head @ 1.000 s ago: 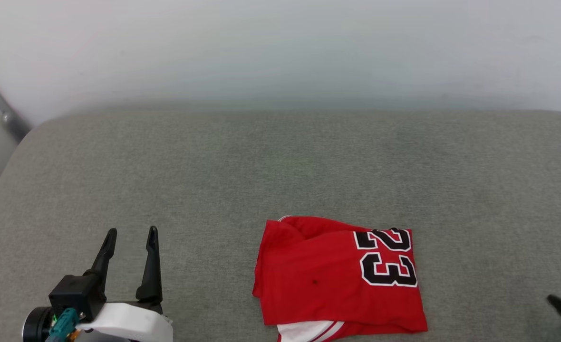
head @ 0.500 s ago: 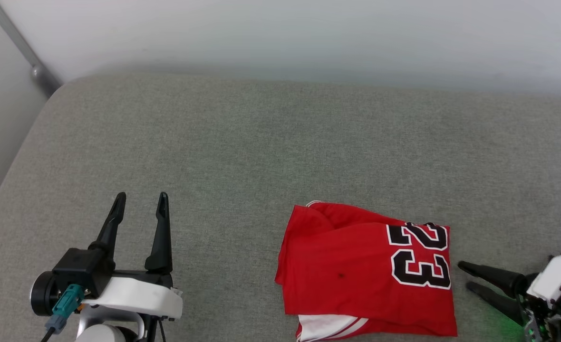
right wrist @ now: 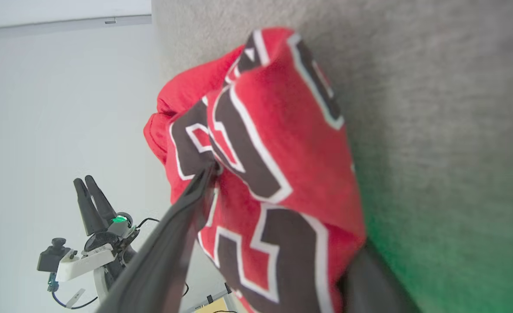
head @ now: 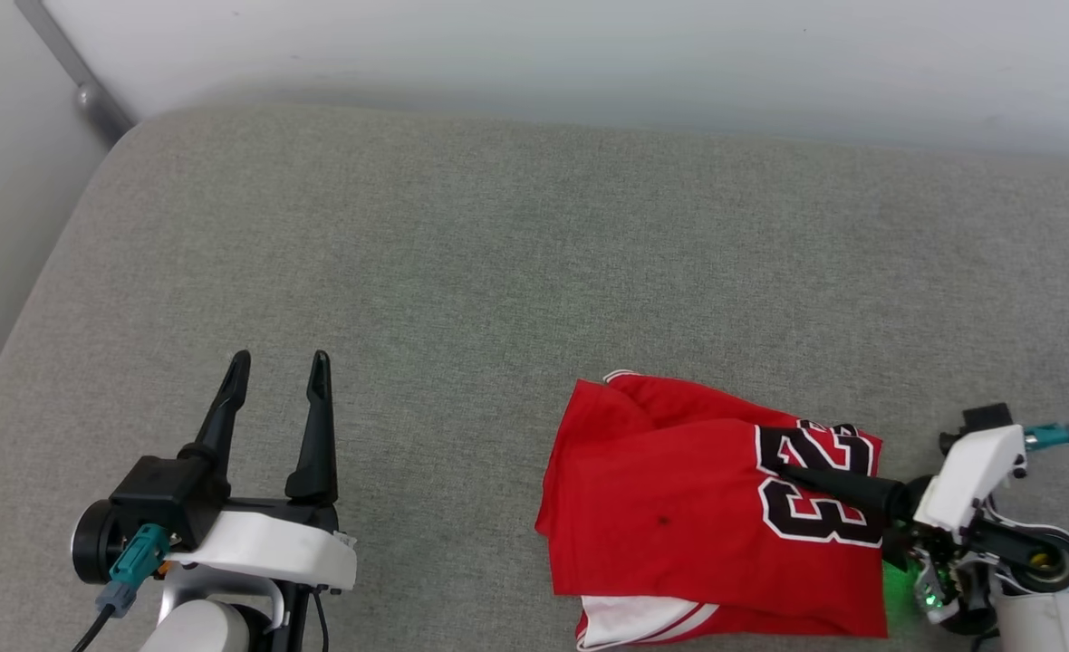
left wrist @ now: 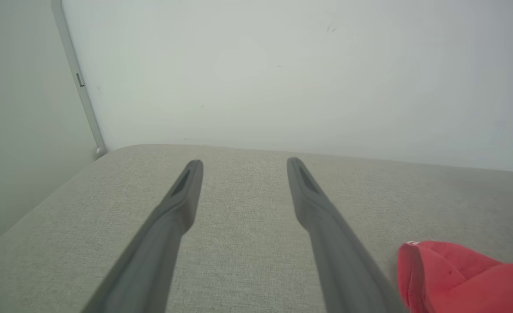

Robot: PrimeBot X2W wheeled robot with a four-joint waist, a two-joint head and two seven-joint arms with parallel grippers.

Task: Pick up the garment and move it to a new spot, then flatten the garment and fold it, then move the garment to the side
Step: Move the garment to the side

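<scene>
My right gripper is straddling the stacked layers at the printed edge point(head: 876, 522), so the garment point(head: 705, 511) will come along whole and still folded when I pull it aside.
The garment point(head: 679, 507), a red jersey with a black-and-white "23" print, lies folded on the grey cushion at the lower right of the head view. My right gripper point(head: 802, 493) reaches in from the right, open, straddling the garment's right edge. Its upper finger point(head: 838, 484) lies across the print and the other is under the cloth. In the right wrist view the garment point(right wrist: 274, 143) bunches between the two fingers point(right wrist: 169, 248). My left gripper point(head: 279, 367) stands open and empty at the lower left, well apart from the garment. In the left wrist view, the left gripper point(left wrist: 244, 163) has a corner of the garment point(left wrist: 456, 278) at its right.
The grey cushion point(head: 498, 272) stretches wide, with a rounded left edge and a white wall point(head: 589, 54) behind it. A grey metal pole point(head: 91, 95) runs down at the far left corner. My left gripper point(right wrist: 87, 180) shows far off in the right wrist view.
The head camera has shifted. My right gripper came in from the right and slid its open fingers over and under the garment's right edge. The left gripper stayed open and still.
</scene>
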